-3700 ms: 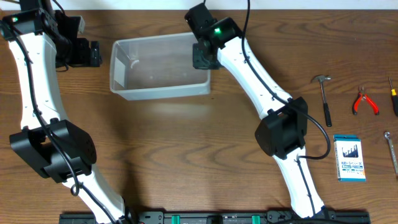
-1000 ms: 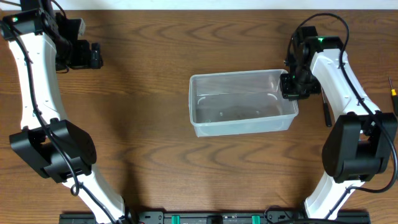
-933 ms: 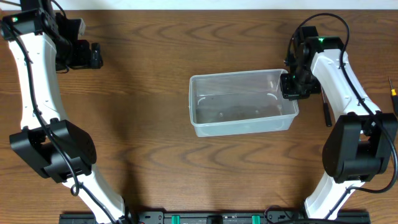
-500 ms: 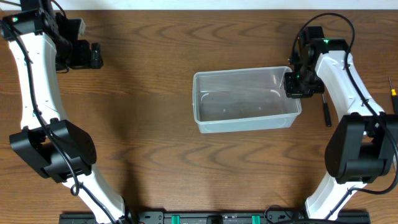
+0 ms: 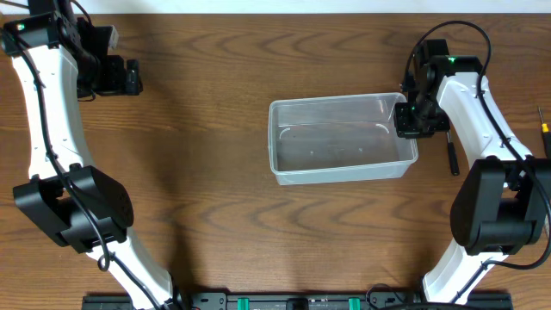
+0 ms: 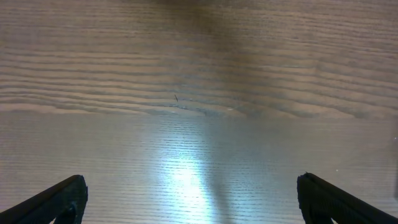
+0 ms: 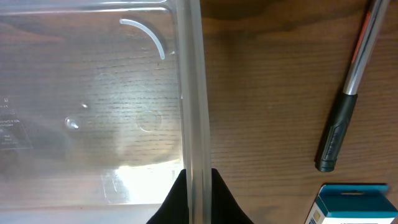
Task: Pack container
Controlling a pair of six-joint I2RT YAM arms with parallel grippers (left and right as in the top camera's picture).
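Note:
The clear plastic container (image 5: 340, 138) sits at a slant, and my right gripper is holding its rim. Next, I straighten it and let go of the container's rim before I reach for the hammer (image 5: 453, 158).
The clear plastic container (image 5: 340, 138) sits empty near the table's middle right. My right gripper (image 5: 407, 120) is shut on the rim of its right end wall. In the right wrist view the rim (image 7: 189, 93) runs up the frame, pinched between my two fingers (image 7: 193, 193). My left gripper (image 5: 129, 76) is at the far left back, far from the container. In the left wrist view its fingers (image 6: 193, 202) are spread wide over bare wood, holding nothing.
A hammer (image 5: 451, 153) lies just right of my right gripper; its handle (image 7: 348, 99) shows in the right wrist view. A corner of a blue-and-white card pack (image 7: 354, 205) lies below it. A yellow-tipped tool (image 5: 544, 129) is at the right edge.
My right gripper has dragged the container from the back left across to the middle right. In the last half second it crept only slightly rightward. The left arm has not moved.

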